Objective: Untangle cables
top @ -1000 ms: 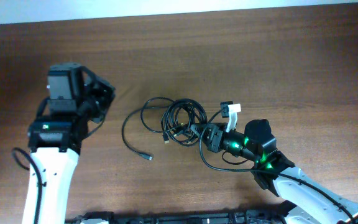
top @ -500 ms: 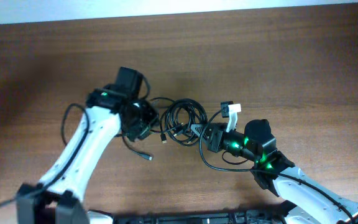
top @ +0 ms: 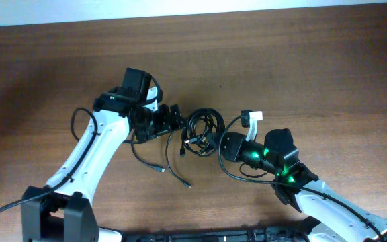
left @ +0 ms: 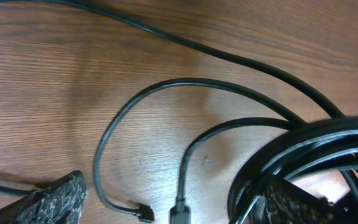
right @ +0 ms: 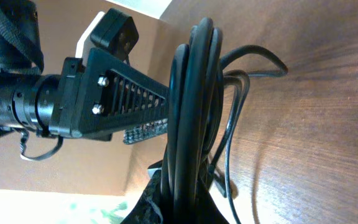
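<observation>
The robot's right gripper squeezes the coil's strands (right: 194, 93) into one tight bunch, so next the left gripper takes hold of the coil's free edge (top: 185, 134) while the right gripper opens and moves away.
The cables (top: 204, 130) are thin black cords, mostly wound in a small coil at the table's middle. My right gripper (top: 215, 143) is shut on the coil's right side; in the right wrist view the coil (right: 194, 99) stands upright out of the shut gripper (right: 191, 200). My left gripper (top: 177, 122) is open at the coil's left edge. In its wrist view two small plug ends (left: 145, 213) lie between its fingertips (left: 58, 198), with the coil (left: 303, 149) over the right finger. Two loose strands trail toward the front, ending in plugs (top: 187, 184).
The wooden table (top: 301, 74) stretches to the back and right. A white tag (top: 250, 119) sits on the right arm near the coil. The left arm's body (right: 73, 93) shows close behind the coil in the right wrist view.
My left arm has swung in from the far left to the coil and its gripper has opened. A second strand now trails out of the coil toward the front. The right arm stayed put.
</observation>
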